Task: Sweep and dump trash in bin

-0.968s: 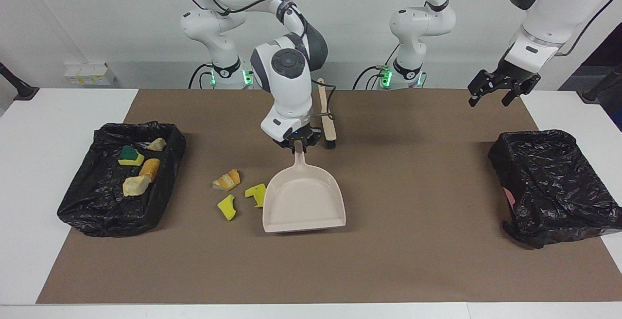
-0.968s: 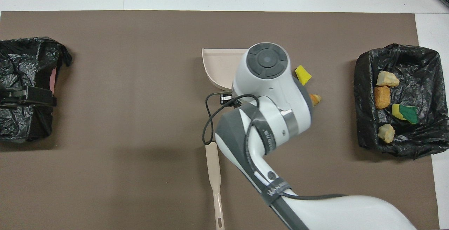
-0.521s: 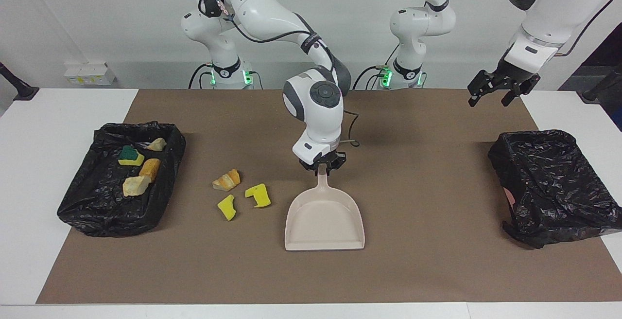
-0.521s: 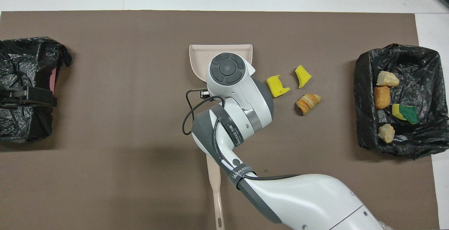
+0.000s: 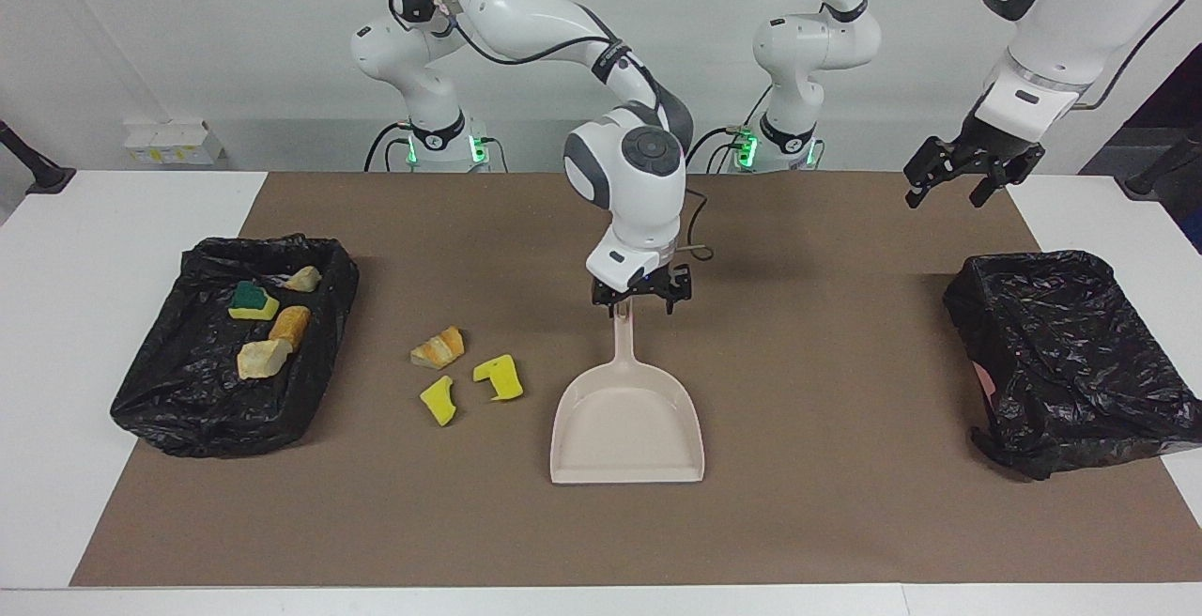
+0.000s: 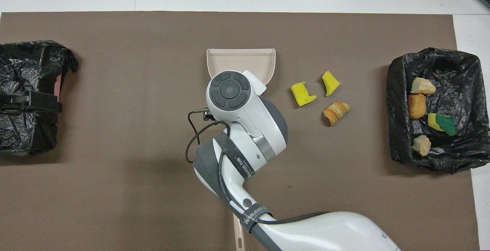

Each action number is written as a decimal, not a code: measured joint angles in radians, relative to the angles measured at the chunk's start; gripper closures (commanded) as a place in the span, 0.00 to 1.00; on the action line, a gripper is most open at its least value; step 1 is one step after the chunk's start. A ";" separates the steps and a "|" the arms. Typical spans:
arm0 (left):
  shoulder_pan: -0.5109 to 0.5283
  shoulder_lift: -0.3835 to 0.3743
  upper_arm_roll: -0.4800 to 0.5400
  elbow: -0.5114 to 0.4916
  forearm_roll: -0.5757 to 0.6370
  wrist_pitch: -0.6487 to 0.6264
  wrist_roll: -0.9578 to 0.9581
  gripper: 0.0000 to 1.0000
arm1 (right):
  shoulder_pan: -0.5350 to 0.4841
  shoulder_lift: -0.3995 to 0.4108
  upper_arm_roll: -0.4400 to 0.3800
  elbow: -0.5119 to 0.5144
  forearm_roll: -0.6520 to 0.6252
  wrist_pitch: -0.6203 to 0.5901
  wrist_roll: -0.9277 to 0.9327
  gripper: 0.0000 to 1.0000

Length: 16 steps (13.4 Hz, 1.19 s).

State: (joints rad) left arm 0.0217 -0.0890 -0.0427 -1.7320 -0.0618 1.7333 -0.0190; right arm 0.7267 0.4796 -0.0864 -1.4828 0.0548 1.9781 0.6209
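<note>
The swept scraps will all slip out into the bin when I tip the dustpan (image 6: 241,62), because the beige dustpan's wide front edge (image 6: 241,49) is open.
Three scraps of trash lie on the brown mat: a bread piece (image 5: 439,346) (image 6: 336,111) and two yellow sponge chunks (image 5: 439,400) (image 5: 500,377) (image 6: 302,93). Beside them lies the beige dustpan (image 5: 627,428) (image 6: 241,57), flat, its handle pointing at the robots. My right gripper (image 5: 641,304) hangs open just above the handle's end, holding nothing. The overhead view hides it under its own arm. The black-lined bin (image 5: 202,250) (image 6: 432,52) at the right arm's end holds several scraps. My left gripper (image 5: 972,175) waits open, raised near the other bin.
A second black-lined bin (image 5: 1071,353) (image 6: 34,52) sits at the left arm's end of the mat. The beige brush handle (image 6: 238,235) lies on the mat near the robots; the right arm hides it in the facing view.
The right gripper slid the dustpan away from the scraps toward the left arm's end, then opened, let go of the handle and rose a little. The left arm stayed still.
</note>
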 measured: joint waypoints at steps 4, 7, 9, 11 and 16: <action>0.000 0.059 -0.013 0.017 -0.001 0.118 -0.001 0.00 | 0.047 -0.171 0.005 -0.162 0.026 -0.093 0.015 0.00; -0.008 0.138 -0.084 0.075 -0.001 0.139 -0.047 0.00 | 0.094 -0.246 0.012 -0.283 0.060 -0.126 0.019 0.00; -0.056 0.178 -0.107 0.096 -0.001 0.175 -0.111 0.00 | 0.136 -0.304 0.013 -0.399 0.063 -0.099 0.022 0.00; -0.117 0.215 -0.110 0.104 -0.001 0.210 -0.176 0.00 | 0.176 -0.371 0.014 -0.528 0.081 -0.037 0.023 0.00; -0.257 0.346 -0.113 0.144 -0.001 0.299 -0.370 0.00 | 0.268 -0.451 0.014 -0.721 0.131 0.091 0.064 0.00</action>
State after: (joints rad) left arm -0.2350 0.2566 -0.1562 -1.5882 -0.0624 2.0318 -0.3887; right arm 0.9944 0.0283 -0.0719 -2.2037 0.1858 2.0694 0.6845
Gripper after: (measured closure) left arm 0.000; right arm 0.000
